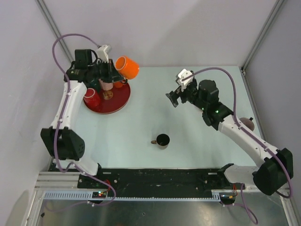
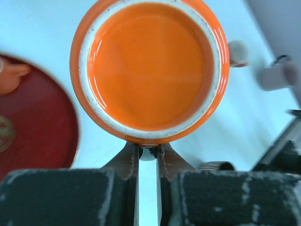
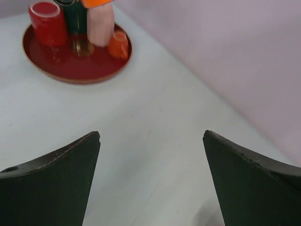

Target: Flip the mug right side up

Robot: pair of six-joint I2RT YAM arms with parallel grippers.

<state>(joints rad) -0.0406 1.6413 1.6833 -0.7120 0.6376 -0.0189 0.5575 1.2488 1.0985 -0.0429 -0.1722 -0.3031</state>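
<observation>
A white ring shows on the orange mug's round side [image 1: 121,63], so I should expect the mug's base there and its opening hidden toward my right gripper.
My left gripper [image 1: 113,71] is shut on an orange mug [image 1: 127,67] and holds it in the air, lying on its side, over the back right edge of the red tray [image 1: 112,107]. In the left wrist view the mug [image 2: 149,70] fills the frame with a round orange face ringed in white. That face is its base. The jaws [image 2: 147,150] pinch its lower edge, nearly closed. My right gripper [image 1: 178,94] is open and empty above the table's middle right; its fingers stand wide apart [image 3: 151,136].
On the tray [image 3: 75,70] stand a red cup [image 3: 47,21], a pink cup [image 3: 99,26], a small orange cup [image 3: 118,44] and a dark cup [image 3: 75,19]. A dark mug [image 1: 162,140] stands upright on the table in front. A brown object [image 1: 248,123] sits far right.
</observation>
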